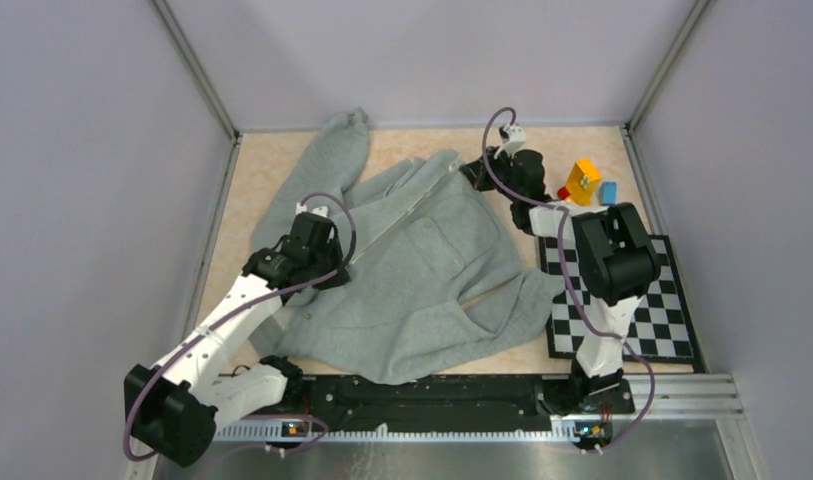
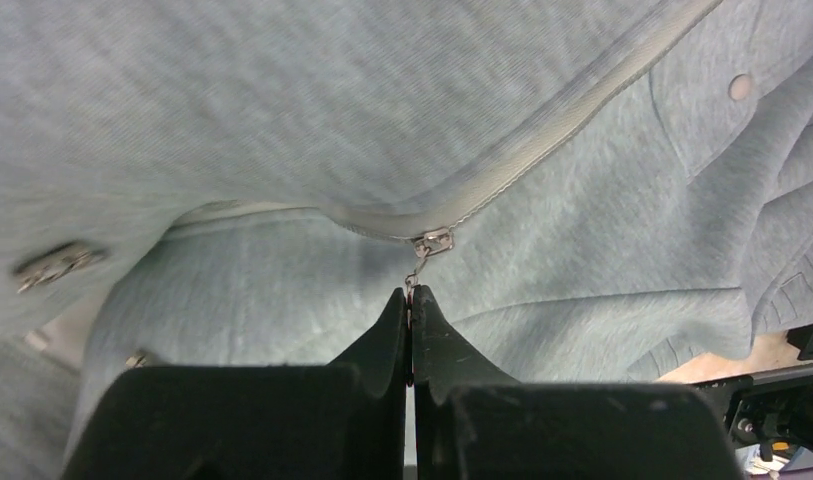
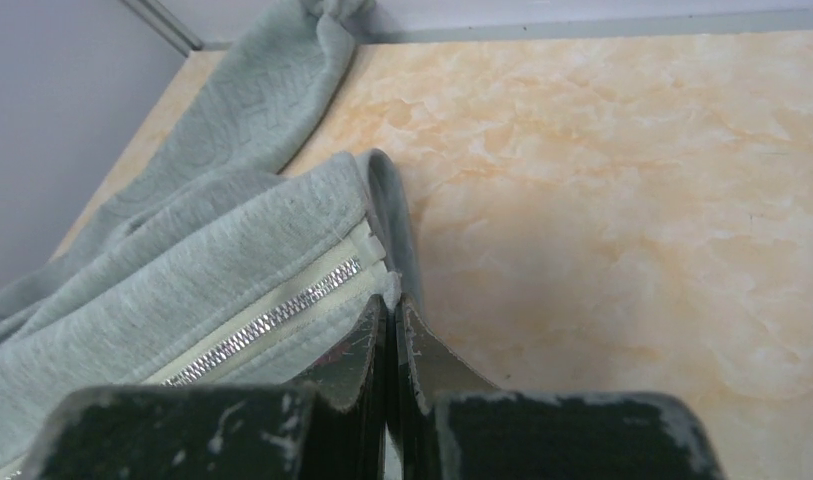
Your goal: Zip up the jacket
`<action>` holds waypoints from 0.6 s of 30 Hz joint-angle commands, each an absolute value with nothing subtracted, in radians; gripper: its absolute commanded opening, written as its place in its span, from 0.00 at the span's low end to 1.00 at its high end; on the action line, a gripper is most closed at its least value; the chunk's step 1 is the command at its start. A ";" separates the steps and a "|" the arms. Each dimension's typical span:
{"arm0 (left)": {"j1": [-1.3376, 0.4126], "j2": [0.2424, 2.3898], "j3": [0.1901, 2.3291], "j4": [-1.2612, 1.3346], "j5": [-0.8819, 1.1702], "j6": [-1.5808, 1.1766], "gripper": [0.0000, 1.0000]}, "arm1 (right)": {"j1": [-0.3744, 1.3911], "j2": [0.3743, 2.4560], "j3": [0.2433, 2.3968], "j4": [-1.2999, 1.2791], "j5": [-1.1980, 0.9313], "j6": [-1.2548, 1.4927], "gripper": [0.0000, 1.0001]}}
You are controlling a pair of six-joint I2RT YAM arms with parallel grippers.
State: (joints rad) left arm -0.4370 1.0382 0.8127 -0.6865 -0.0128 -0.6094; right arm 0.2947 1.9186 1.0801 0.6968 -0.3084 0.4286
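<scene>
The zipper (image 1: pixel 402 215) is straight from the slider to my right gripper, so my left gripper should keep dragging the pull until the slider gets close to the collar.
The light grey jacket (image 1: pixel 422 290) lies rumpled across the middle of the table, one sleeve reaching toward the back left corner. Its zipper (image 1: pixel 402 215) runs diagonally from lower left to upper right. My left gripper (image 1: pixel 330 268) sits at the zipper's lower end. In the left wrist view the left gripper (image 2: pixel 410 292) is shut on the thin metal pull hanging from the slider (image 2: pixel 434 242). My right gripper (image 1: pixel 474 172) is at the zipper's upper end. In the right wrist view the right gripper (image 3: pixel 392 300) is shut on the jacket's edge, just beside the silver zipper teeth (image 3: pixel 272 320).
A black-and-white checkered mat (image 1: pixel 642 310) lies at the right, under the right arm. Behind it stand a yellow-orange block (image 1: pixel 583 180), a blue block (image 1: pixel 608 192) and a small red one (image 1: pixel 563 192). Grey walls close in the table on three sides.
</scene>
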 commanded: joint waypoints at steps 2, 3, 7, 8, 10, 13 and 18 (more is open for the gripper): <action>-0.430 1.003 0.971 -1.031 -0.095 -0.627 0.00 | 0.244 1.968 1.189 0.721 -0.183 0.337 0.00; -0.431 0.998 0.999 -1.070 -0.111 -0.624 0.00 | 0.244 1.978 1.200 0.716 -0.174 0.333 0.00; -0.430 0.977 1.099 -1.209 -0.158 -0.613 0.00 | 0.233 2.021 1.236 0.716 -0.151 0.335 0.00; -0.431 0.974 1.113 -1.245 -0.178 -0.609 0.00 | 0.229 2.032 1.244 0.718 -0.151 0.336 0.00; -0.431 0.966 1.135 -1.296 -0.208 -0.599 0.00 | 0.222 2.046 1.256 0.716 -0.147 0.328 0.00; -0.430 0.963 1.163 -1.356 -0.235 -0.590 0.00 | 0.213 2.063 1.272 0.710 -0.145 0.318 0.00; -0.430 0.959 1.184 -1.416 -0.254 -0.565 0.00 | 0.197 2.087 1.303 0.687 -0.139 0.303 0.00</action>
State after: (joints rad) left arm -0.4370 0.9848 1.1389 -1.2011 -0.1776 -0.6052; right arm 0.2829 2.0609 1.2255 0.6403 -0.2981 0.3672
